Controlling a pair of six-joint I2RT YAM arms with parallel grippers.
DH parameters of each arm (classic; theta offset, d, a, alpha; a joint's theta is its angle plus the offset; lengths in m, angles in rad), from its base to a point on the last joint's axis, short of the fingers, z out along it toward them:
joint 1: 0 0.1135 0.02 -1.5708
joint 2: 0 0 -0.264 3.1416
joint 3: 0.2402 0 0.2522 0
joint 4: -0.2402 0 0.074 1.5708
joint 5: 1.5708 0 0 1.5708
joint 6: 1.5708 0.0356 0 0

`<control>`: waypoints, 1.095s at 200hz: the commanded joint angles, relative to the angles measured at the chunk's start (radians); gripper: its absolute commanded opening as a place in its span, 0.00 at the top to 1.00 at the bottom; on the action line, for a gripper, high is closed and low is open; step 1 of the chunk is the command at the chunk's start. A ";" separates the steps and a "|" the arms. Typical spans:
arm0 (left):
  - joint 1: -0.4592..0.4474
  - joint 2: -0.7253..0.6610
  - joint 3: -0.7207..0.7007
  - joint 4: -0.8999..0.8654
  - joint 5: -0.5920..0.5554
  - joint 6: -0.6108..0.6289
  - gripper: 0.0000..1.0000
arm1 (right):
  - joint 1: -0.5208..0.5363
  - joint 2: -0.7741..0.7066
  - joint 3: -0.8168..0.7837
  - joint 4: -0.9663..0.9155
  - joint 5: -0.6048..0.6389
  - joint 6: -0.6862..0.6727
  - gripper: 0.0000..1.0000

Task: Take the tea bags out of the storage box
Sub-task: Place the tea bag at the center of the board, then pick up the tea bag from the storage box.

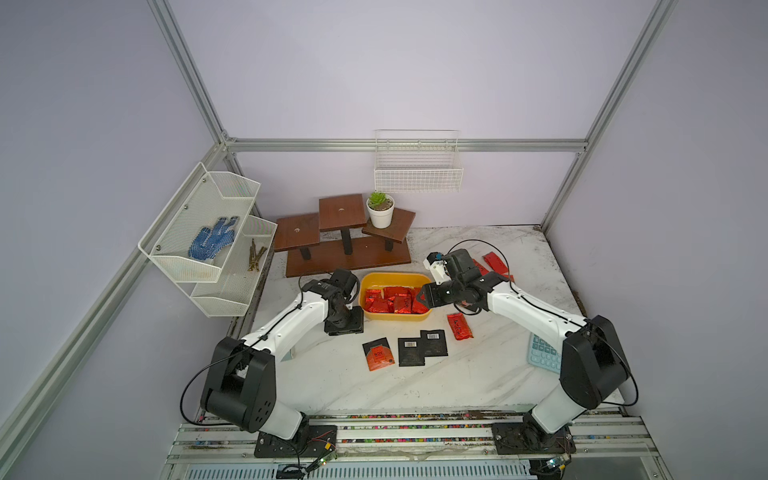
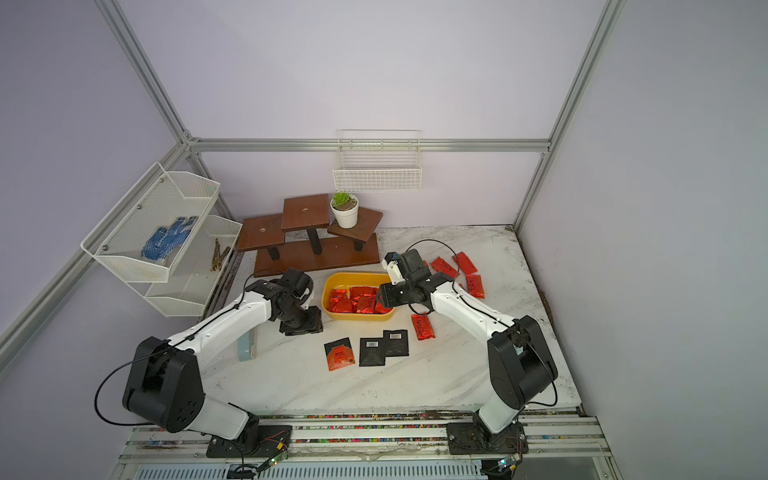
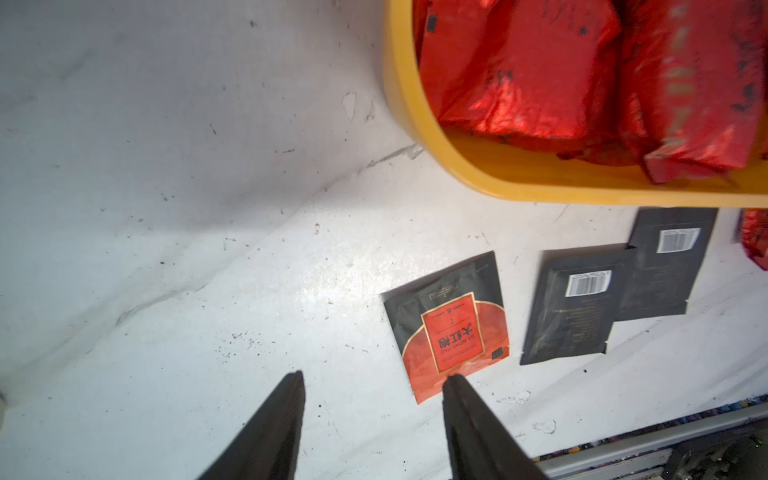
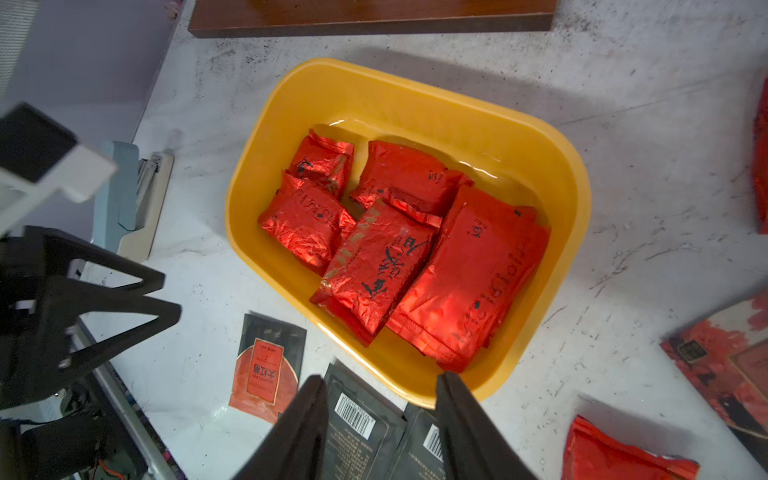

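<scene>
The storage box's end has my empty right gripper hanging over it, so my right gripper should move back first, and my left gripper should pick up the red tea bag there.
The yellow storage box sits mid-table with several red foil tea bags piled inside. On the table in front of it lie an orange-faced black sachet, two black barcode sachets and one red pouch. More red pouches lie at the back right. My left gripper hangs open over bare table left of the box, holding nothing. My right gripper is open and empty over the box's right end.
A wooden stepped stand with a potted plant stands behind the box. A white wire basket hangs on the back wall and a white mesh shelf on the left. A pale blue calculator lies at the right, under my right arm.
</scene>
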 commanded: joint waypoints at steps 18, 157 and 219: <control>0.001 -0.111 0.088 -0.030 0.026 0.030 0.43 | 0.026 0.063 0.085 -0.048 0.133 0.028 0.55; -0.076 0.349 0.454 0.205 0.352 0.039 0.47 | -0.036 -0.283 -0.136 -0.015 0.163 0.122 0.53; -0.177 0.523 0.546 0.356 0.177 0.061 0.45 | -0.044 -0.531 -0.247 -0.035 0.165 0.149 0.48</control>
